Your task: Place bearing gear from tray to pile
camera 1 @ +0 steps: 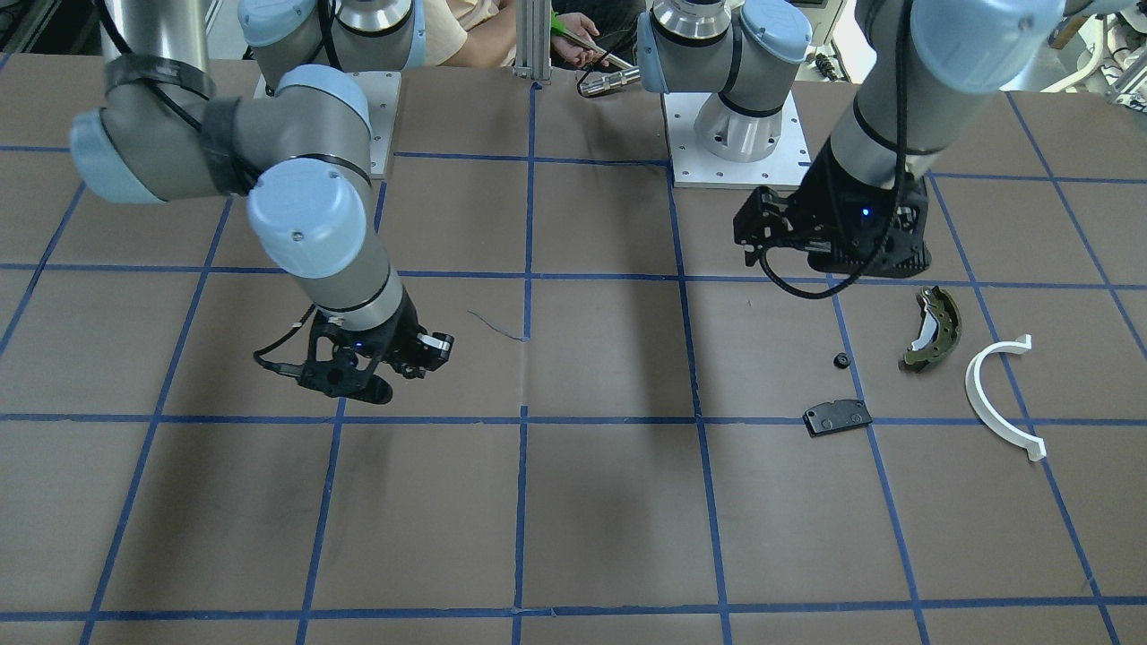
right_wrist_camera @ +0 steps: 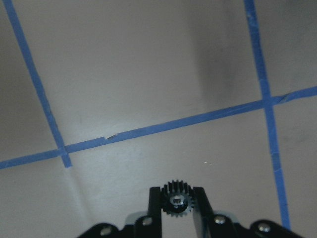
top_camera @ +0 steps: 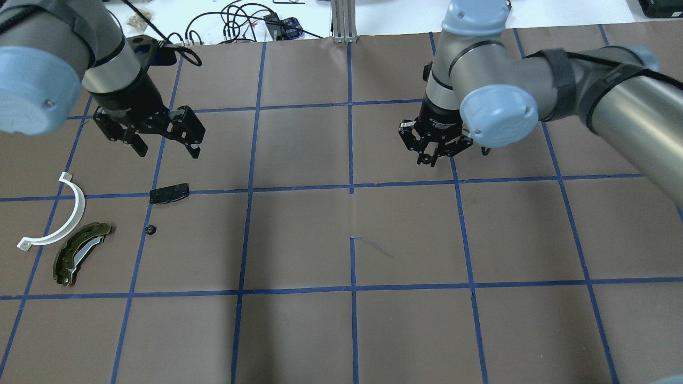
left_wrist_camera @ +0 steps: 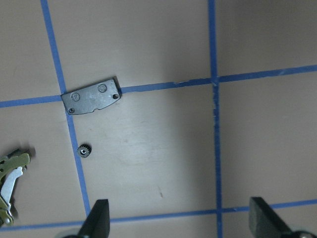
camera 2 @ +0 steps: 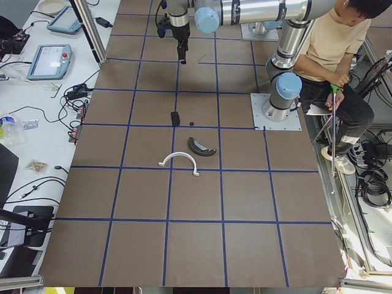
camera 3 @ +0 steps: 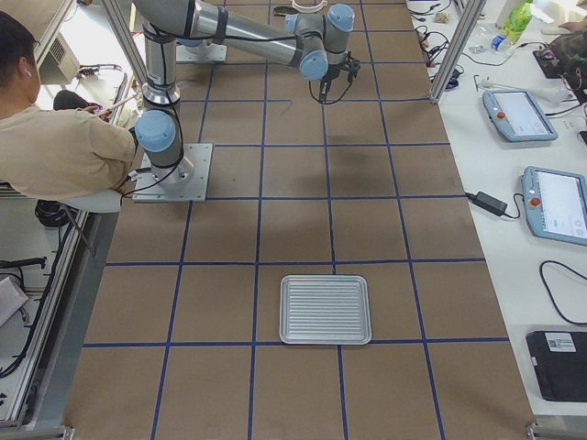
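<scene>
The bearing gear (right_wrist_camera: 177, 200) is far from the pile, so next I put it down near the wire scrap with my right gripper for my left gripper to take.
My right gripper (right_wrist_camera: 176, 203) is shut on a small black bearing gear (right_wrist_camera: 176, 201) and holds it above the table (top_camera: 433, 160), far from the pile. The pile lies at the table's left: an olive-green brake shoe (top_camera: 80, 253), a white arc (top_camera: 69, 213) and a flat black pad (top_camera: 169, 193). Another small black gear (top_camera: 150, 230) lies on the table by the pad, and shows in the left wrist view (left_wrist_camera: 84, 149). My left gripper (top_camera: 165, 149) is open and empty, hovering just beyond the pad (left_wrist_camera: 92, 96).
A ribbed metal tray (camera 3: 325, 309) sits at the table's right end and holds nothing that I can see. A thin wire scrap (top_camera: 373, 246) lies near the table's middle. A seated operator (camera 2: 334, 49) is behind the robot bases.
</scene>
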`<state>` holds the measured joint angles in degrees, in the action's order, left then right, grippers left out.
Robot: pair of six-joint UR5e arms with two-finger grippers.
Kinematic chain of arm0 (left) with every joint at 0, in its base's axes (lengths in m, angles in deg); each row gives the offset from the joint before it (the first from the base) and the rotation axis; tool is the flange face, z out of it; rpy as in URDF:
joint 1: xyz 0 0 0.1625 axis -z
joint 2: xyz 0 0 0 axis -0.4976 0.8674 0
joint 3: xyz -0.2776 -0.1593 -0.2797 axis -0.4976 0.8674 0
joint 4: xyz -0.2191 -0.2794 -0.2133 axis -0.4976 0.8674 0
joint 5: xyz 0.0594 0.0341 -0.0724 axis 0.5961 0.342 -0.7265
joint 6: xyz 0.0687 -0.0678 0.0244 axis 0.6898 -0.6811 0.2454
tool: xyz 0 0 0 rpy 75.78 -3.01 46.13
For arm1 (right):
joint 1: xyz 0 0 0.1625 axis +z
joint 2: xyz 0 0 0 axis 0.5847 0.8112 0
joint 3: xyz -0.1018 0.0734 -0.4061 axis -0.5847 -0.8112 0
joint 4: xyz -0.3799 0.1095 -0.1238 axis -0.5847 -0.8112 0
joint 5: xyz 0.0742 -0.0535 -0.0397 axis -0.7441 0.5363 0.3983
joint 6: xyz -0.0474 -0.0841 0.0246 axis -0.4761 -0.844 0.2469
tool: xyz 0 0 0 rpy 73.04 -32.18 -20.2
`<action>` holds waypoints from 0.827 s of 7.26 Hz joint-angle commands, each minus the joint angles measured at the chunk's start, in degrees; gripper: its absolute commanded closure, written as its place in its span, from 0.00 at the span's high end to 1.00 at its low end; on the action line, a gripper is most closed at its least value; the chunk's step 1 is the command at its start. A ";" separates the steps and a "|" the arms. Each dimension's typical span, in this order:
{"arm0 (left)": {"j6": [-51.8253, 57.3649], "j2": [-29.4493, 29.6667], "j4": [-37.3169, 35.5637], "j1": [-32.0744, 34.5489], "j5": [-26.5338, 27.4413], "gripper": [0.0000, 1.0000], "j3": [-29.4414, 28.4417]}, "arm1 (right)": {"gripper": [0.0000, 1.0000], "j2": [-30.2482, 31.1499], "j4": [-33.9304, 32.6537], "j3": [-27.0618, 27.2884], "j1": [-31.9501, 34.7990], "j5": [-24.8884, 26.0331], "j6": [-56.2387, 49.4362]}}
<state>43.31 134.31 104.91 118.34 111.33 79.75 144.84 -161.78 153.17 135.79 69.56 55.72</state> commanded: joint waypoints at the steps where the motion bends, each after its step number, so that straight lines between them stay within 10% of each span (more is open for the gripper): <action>1: -8.00 -2.01 4.78 5.09 -1.99 1.00 -4.81 | 0.00 -2.83 -3.68 1.55 5.53 -4.80 4.69; 6: -8.29 -2.90 4.34 5.72 -1.73 1.00 -4.28 | 0.00 -9.78 -10.18 1.55 13.02 -9.84 11.29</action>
<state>34.92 131.44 109.29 124.10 109.59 75.45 136.15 -169.68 154.70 147.80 60.99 65.15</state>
